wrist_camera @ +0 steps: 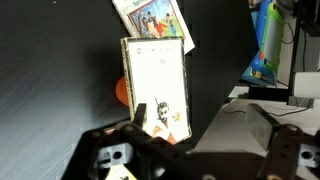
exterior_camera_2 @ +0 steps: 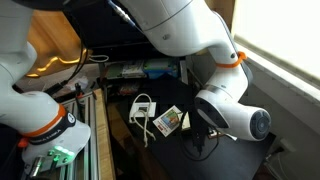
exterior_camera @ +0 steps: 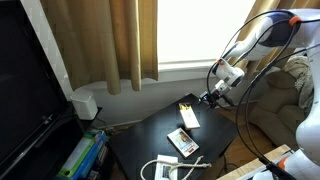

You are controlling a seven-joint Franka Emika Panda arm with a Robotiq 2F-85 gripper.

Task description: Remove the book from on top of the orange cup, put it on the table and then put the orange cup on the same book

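Note:
The book's near end (wrist_camera: 170, 129) sticks out past the orange cup, so the robot's gripper carries on swinging low toward that end until its open fingers are on both sides of the book's thickness (wrist_camera: 129, 106).
In the wrist view the small whitish book (wrist_camera: 155, 80), with a drawn figure on its cover, lies on top of the orange cup (wrist_camera: 120, 92). Only a sliver of the cup shows past the book's left edge. Both stand on the black table (wrist_camera: 50, 70). My gripper (wrist_camera: 200, 140) is open and empty. Its dark fingers sit at the bottom of the view, just short of the book's near edge. In an exterior view the gripper (exterior_camera: 212, 97) hovers over the table's far edge (exterior_camera: 150, 125), next to the book (exterior_camera: 187, 114).
A larger white booklet (wrist_camera: 152, 18) with a colourful picture lies just beyond the book and shows in both exterior views (exterior_camera: 182, 142) (exterior_camera_2: 168, 121). A white rope lies at the table's front. Curtains, a couch and shelves with clutter surround the table.

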